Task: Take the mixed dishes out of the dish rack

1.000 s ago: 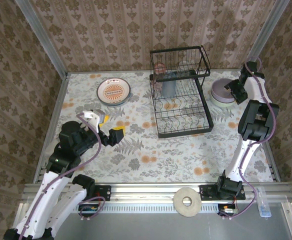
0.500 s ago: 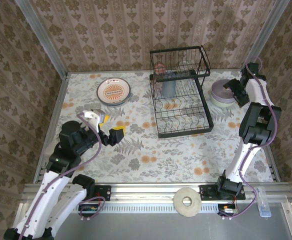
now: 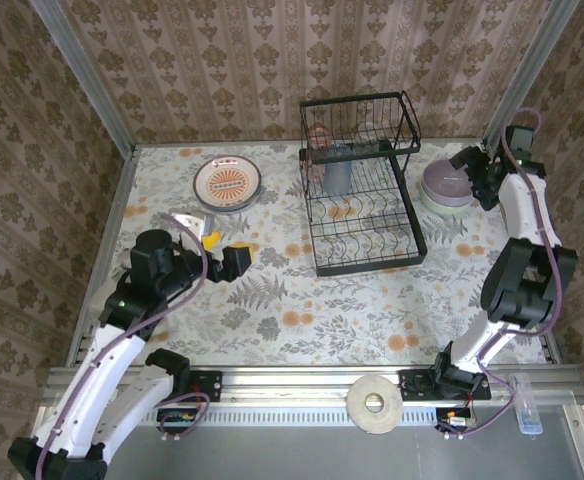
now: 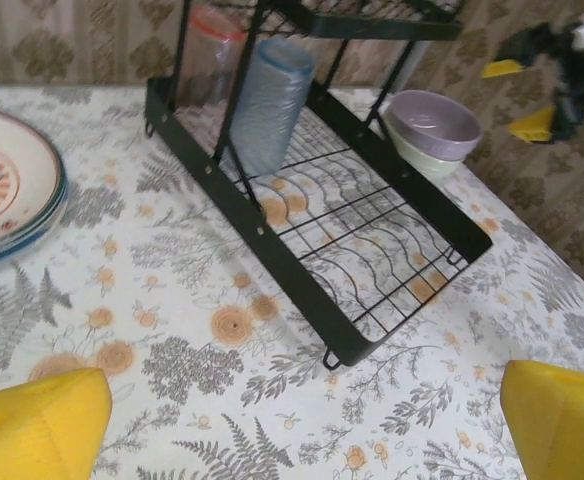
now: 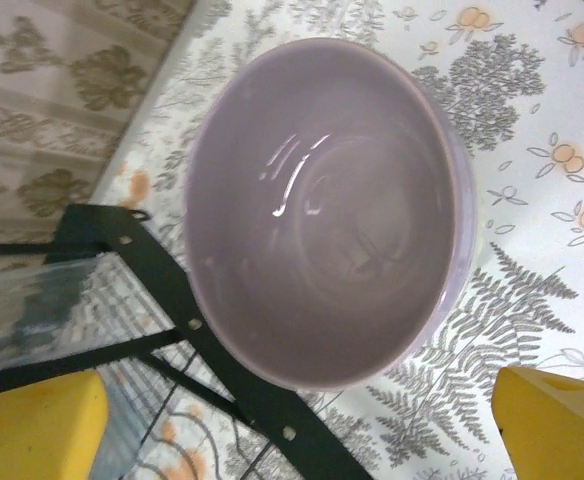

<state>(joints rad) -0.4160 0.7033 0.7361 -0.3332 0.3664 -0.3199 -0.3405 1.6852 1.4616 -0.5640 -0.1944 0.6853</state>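
Observation:
My left gripper is needed at the dish rack (image 3: 370,266), which stands crooked to the front rail. Next, I take its side bar (image 3: 313,238) with that gripper and help straighten the dish rack before the grey-blue tumbler.
The black wire dish rack (image 3: 362,190) stands at mid-back of the table. A grey-blue tumbler (image 4: 270,98) leans in its back left corner, with a pinkish glass tumbler (image 4: 209,55) behind it. The lilac bowl (image 3: 444,181) sits nested in the cream-green bowl (image 4: 424,163) on the table right of the rack. Plates are stacked at the back left, an orange-patterned plate (image 3: 228,183) on top. My right gripper (image 3: 477,172) hovers open just above and right of the lilac bowl (image 5: 322,210), holding nothing. My left gripper (image 3: 225,250) is open and empty over the table left of the rack (image 4: 322,210).
Patterned walls close in the table on three sides; the right wall (image 3: 572,120) is close behind my right arm. Flowered tabletop (image 3: 302,310) stretches in front of the rack. A roll of tape (image 3: 374,404) lies on the front rail.
My right gripper has opened wider and lifted up and back from the lilac bowl, which stays on the cream-green bowl. My left arm shifted slightly toward the rack.

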